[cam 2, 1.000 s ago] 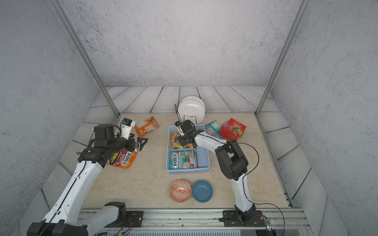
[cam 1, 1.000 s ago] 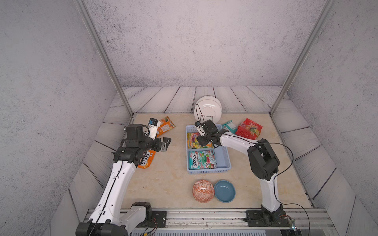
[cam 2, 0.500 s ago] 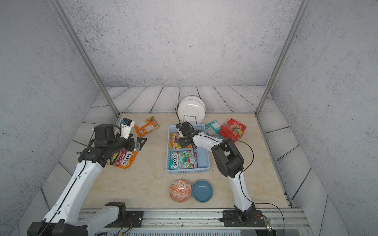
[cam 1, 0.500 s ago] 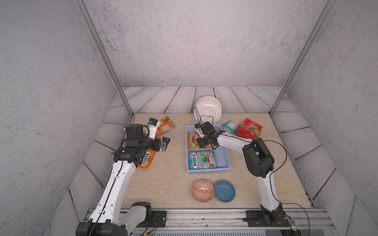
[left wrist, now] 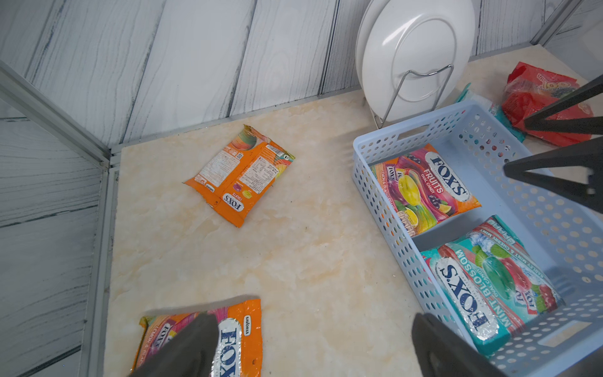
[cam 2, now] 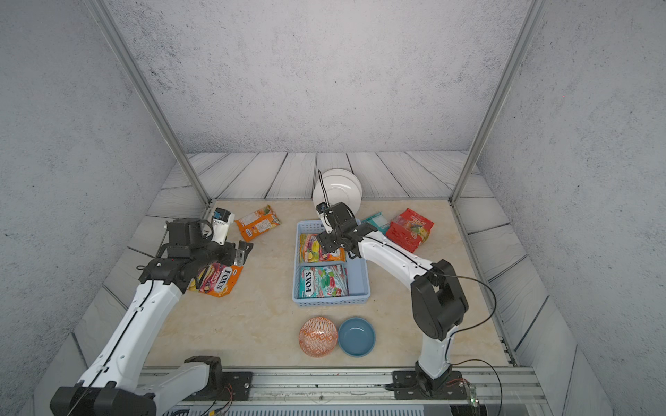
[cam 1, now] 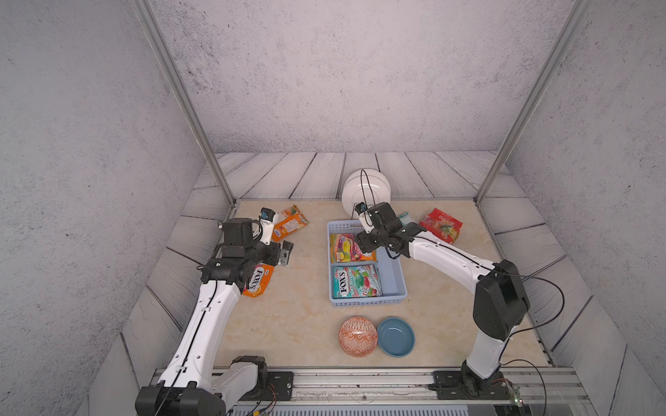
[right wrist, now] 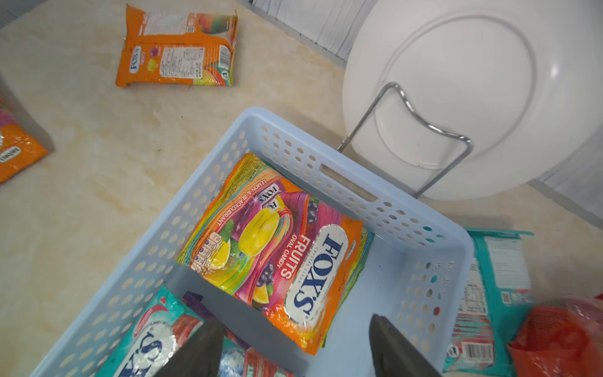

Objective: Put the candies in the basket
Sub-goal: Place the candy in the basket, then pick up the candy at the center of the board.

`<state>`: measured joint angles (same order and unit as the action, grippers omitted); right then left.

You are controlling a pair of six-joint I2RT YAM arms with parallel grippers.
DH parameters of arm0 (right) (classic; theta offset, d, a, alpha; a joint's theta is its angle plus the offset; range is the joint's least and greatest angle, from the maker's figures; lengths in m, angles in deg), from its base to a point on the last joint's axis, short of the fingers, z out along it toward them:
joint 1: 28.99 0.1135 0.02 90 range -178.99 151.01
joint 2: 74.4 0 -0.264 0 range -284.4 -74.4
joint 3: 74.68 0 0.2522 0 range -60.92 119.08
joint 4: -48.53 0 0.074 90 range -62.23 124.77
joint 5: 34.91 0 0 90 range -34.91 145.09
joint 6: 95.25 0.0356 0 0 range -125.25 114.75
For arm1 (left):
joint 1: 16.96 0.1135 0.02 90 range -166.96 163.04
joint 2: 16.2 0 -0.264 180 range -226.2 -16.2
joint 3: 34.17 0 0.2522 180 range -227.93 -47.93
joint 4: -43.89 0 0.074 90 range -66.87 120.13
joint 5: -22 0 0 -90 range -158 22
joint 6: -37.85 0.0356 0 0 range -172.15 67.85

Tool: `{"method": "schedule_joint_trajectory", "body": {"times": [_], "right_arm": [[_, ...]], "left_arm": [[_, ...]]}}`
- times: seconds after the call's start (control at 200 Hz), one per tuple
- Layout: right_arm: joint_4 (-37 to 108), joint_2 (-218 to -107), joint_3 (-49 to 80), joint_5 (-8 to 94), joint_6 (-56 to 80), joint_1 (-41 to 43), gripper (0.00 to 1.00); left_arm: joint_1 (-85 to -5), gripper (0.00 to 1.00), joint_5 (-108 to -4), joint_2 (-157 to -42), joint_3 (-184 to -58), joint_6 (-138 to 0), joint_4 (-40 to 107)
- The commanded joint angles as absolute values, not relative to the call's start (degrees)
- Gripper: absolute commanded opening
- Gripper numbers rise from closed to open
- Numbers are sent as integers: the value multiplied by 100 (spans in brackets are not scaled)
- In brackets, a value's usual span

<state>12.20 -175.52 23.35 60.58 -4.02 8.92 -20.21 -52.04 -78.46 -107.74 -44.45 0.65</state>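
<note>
My left gripper is open and the front orange candy bag point(cam 2: 220, 279) lies clear of the back one, so I should keep on toward it and close on the bag's left end point(cam 2: 207, 291).
The light blue basket point(cam 1: 394, 277) stands mid-table and holds an orange fruits candy bag point(cam 1: 351, 248) and a teal mint bag point(cam 1: 356, 281). My right gripper point(right wrist: 293, 321) hangs open over the basket's far half, well above the fruits bag point(right wrist: 277, 248), with nothing between its fingers. My left gripper point(left wrist: 313, 316) is open above bare table, one finger over an orange candy bag point(left wrist: 241, 336) that lies partly under the arm point(cam 1: 257, 281). Another orange bag point(cam 1: 290, 223) lies at the back left. A teal bag point(right wrist: 492, 293) and a red bag point(cam 1: 441, 225) lie right of the basket.
White plates in a wire rack point(cam 1: 365, 191) stand right behind the basket. An orange patterned bowl point(cam 1: 358, 336) and a blue bowl point(cam 1: 395, 336) sit near the front edge. Metal frame posts rise at the back corners.
My right gripper's jaws have opened a little wider over the basket, and that arm's elbow has swung out to the right. The left arm has moved slightly to the left.
</note>
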Motion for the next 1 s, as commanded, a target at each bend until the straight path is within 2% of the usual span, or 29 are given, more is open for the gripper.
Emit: {"method": "schedule_joint_trajectory", "body": {"times": [0.0, 0.315, 0.415, 0.631, 0.846, 0.996], "right_arm": [[935, -16999, 2067, 6370, -500, 884, 78], [942, -15683, 1113, 6883, -695, 789, 88], [971, -15319, 847, 7115, -745, 740, 95], [1032, -14579, 303, 7566, -813, 583, 99], [1282, -13965, -458, 8025, -903, 291, 99], [1495, -13604, -900, 8295, -840, 159, 99]], "left_arm": [[-1860, 99, -5310, -7909, -10995, -4453, 31], [-1828, 99, -5964, -7954, -10992, -4743, -480], [-1777, 99, -6309, -7902, -10839, -4914, -529], [-1452, 99, -6279, -7875, -10616, -5629, -509], [-926, 99, -6155, -8062, -10316, -6196, -322], [-412, 99, -5729, -8249, -10170, -6616, -198]]}}
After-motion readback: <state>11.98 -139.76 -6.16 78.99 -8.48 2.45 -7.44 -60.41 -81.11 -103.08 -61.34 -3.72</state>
